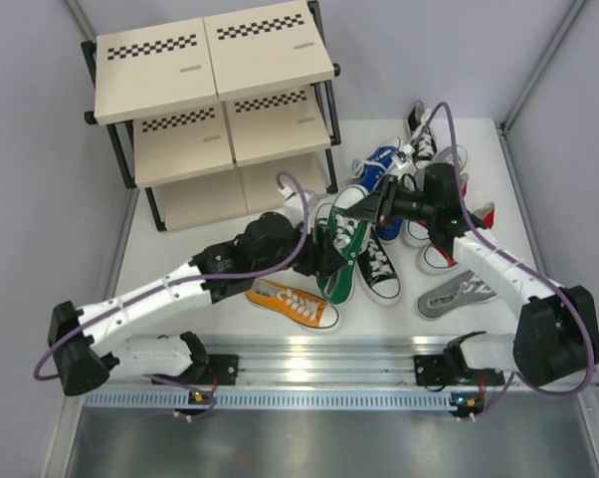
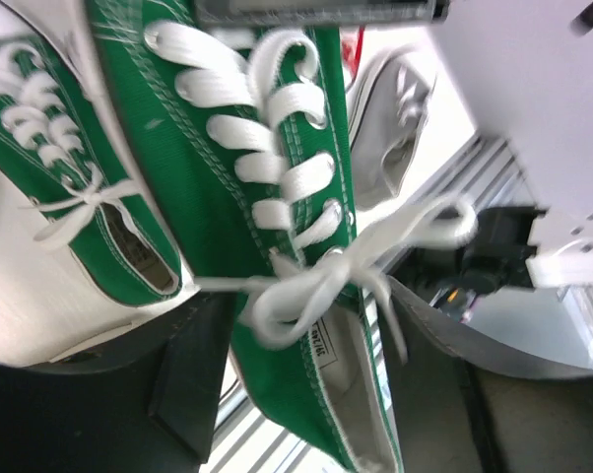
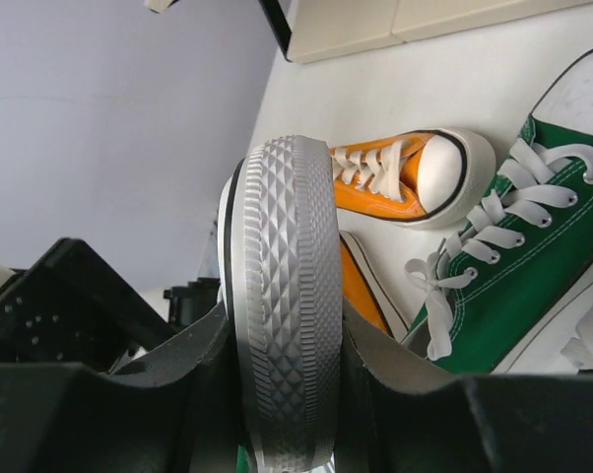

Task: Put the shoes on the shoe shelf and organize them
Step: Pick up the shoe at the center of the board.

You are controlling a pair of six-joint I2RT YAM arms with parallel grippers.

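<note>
The green shoe's lace bow [image 2: 326, 281] is lying over my left gripper's fingers, so I should spread them wider and move toward the shoe's heel [image 2: 321, 424] before I take the shoe over.
A green shoe [image 1: 347, 231] hangs above the table's middle between both arms. My right gripper [image 1: 364, 207] is shut on it across its grey ribbed sole [image 3: 282, 266], one finger pressed against each side. My left gripper [image 1: 324, 257] is open around the same green shoe [image 2: 267, 148] at its heel, with a gap showing beside the left finger [image 2: 188, 374]. A second green shoe [image 1: 337, 284] lies on the table just below, also seen as the green shoe [image 3: 523, 266] in the right wrist view. The shoe shelf [image 1: 210, 90] stands at the back left with bare boards.
An orange shoe [image 1: 295, 304] lies in front of the left arm. A black shoe [image 1: 381, 269], a grey shoe [image 1: 459, 296], a blue shoe [image 1: 379, 164] and red ones [image 1: 444, 249] crowd the right half. Grey walls close in both sides.
</note>
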